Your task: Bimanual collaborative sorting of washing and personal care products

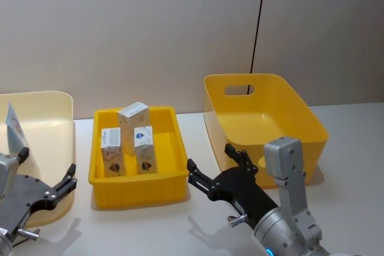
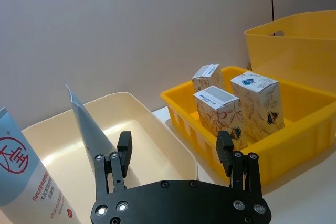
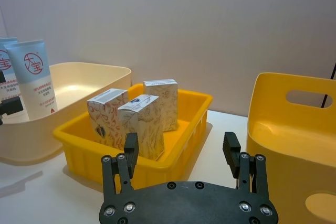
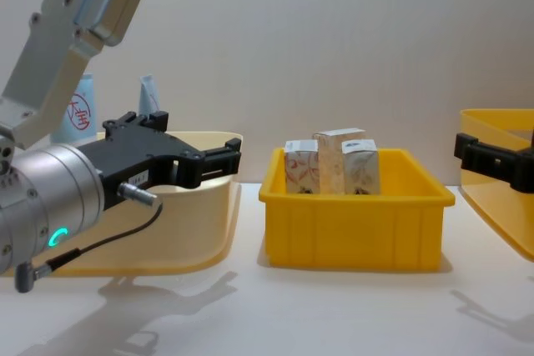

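Note:
I see that the straight top edge (image 3: 25,43) and smooth sides of the pale blue-and-white tube (image 3: 33,81) look taut, so the tube will stay straight when I lift it by its blue part.
Three beige cartons with reddish swirls (image 1: 129,139) stand upright in the shallow yellow tray (image 1: 171,187); they also show in the chest view (image 4: 334,164). Two pale blue-and-white tubes with a red circle mark (image 3: 34,77) lean upright in the cream bin (image 1: 48,109); one tube (image 2: 21,177) is close to the left wrist camera, the other (image 2: 86,129) stands edge-on. My left gripper (image 1: 48,161) hovers open over the cream bin's near right corner, holding nothing. Just right of the tray's front corner, my right gripper (image 1: 210,156) is open and holds nothing.
A large deep yellow bin with a handle slot (image 1: 300,109) stands at the right, nothing showing inside it. The white table (image 1: 144,226) in front of the tray is bare. A plain wall runs behind the bins.

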